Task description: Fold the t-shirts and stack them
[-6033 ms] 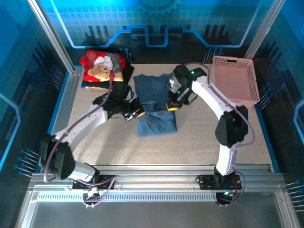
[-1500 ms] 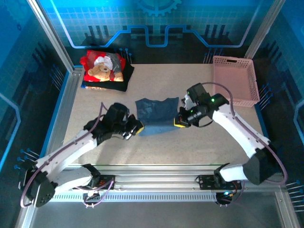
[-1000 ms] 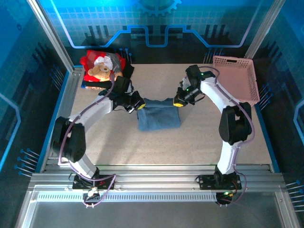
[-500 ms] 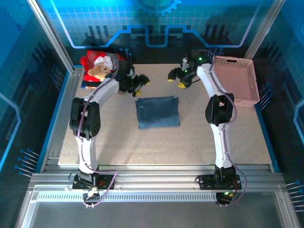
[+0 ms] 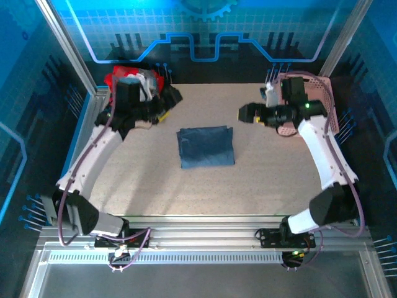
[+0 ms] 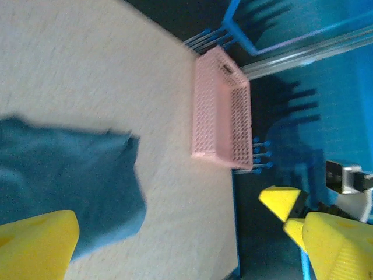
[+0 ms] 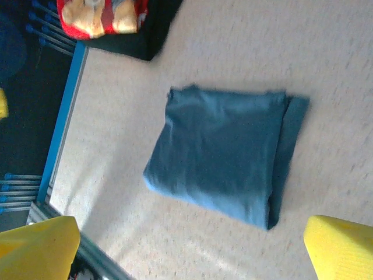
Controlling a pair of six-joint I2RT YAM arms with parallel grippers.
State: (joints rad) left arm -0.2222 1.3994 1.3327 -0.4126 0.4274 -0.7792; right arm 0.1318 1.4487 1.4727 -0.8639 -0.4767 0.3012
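Note:
I should keep my left gripper open and moving on, as the slate-blue t-shirt folded flat [image 5: 207, 148] is clear of the pile, to that t-shirt's nearest side [image 5: 181, 149], and close it there.
The slate-blue t-shirt [image 5: 206, 146] lies folded in a flat rectangle in the middle of the table, also seen in the right wrist view [image 7: 224, 154] and the left wrist view [image 6: 58, 181]. The red teddy-bear t-shirt [image 7: 102, 17] rests on the black t-shirt [image 7: 148, 35] at the back left corner [image 5: 118, 79], partly hidden by my left arm. My left gripper [image 5: 158, 112] hovers open beside that pile, its yellow fingertips [image 6: 35, 245] wide apart and nothing between them. My right gripper [image 5: 245, 113] hangs open in front of the basket, holding nothing, its fingertips [image 7: 341, 245] spread.
A pink lattice basket [image 5: 316, 121] stands at the back right, its side visible in the left wrist view [image 6: 224, 114]. Aluminium rails edge the table on the left [image 5: 84, 143] and along the front [image 5: 205, 223]. Bare tabletop surrounds the folded shirt.
Both grippers opened and let go of the blue shirt's far edge, rose toward the back, then swung apart, left to the pile, right to the basket. The shirt stays folded.

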